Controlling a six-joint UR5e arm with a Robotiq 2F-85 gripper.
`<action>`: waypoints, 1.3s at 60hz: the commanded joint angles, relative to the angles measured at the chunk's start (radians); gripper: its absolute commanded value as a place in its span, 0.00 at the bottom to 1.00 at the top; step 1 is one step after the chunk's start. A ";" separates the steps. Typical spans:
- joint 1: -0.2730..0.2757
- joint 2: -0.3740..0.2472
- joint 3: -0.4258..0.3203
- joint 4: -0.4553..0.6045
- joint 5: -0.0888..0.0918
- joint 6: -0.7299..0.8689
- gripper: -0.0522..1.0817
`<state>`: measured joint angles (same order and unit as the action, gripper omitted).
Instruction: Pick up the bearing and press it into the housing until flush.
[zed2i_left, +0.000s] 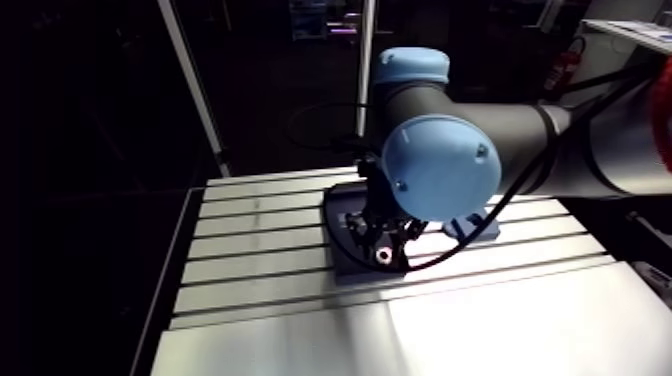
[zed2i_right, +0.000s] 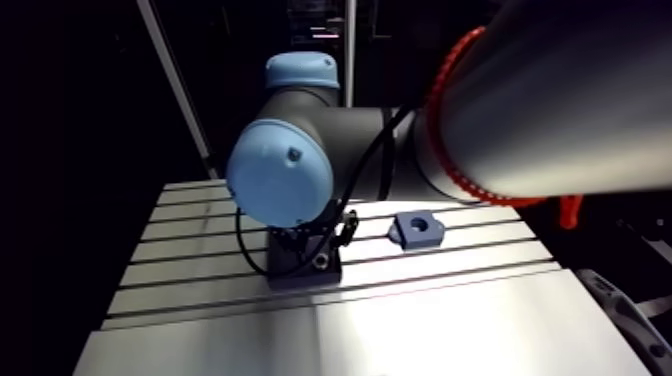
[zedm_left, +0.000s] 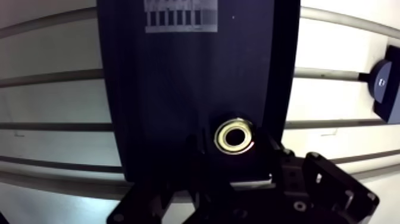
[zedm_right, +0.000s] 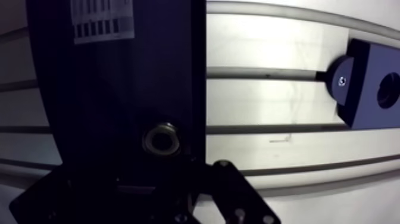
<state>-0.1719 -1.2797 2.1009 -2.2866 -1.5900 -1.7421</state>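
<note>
The housing (zed2i_left: 474, 229) will stay in place when the robot presses the bearing in, because a bright screw (zedm_left: 381, 83) sits in the rounded ear along a table slot.
The bearing (zedm_left: 234, 136), a small metal ring, lies flat on a dark plate (zedm_left: 178, 77). In the wrist view my gripper (zedm_left: 233, 150) hangs low over it, open, one dark finger on each side of the ring with a narrow gap to it. The housing (zedm_right: 369, 89), a blue block with a round bore, sits on the slotted table (zedm_right: 274, 113) well off to the side of the plate. From the arm view the housing (zed2i_right: 418, 229) stands right of the gripper (zed2i_left: 380, 245), which is down on the plate (zed2i_left: 338, 215).
A pale printed label (zedm_left: 178, 15) is stuck on the plate's far end. The table's slots run across under the plate and the housing. My own elbow and forearm (zed2i_right: 500, 100) fill much of the arm view.
</note>
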 joint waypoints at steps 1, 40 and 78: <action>0.000 0.001 0.000 0.000 0.000 0.000 0.44; 0.002 0.004 -0.002 0.000 0.000 0.002 0.44; 0.002 0.009 0.000 -0.001 0.000 0.003 0.48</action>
<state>-0.1703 -1.2733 2.1008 -2.2868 -1.5900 -1.7391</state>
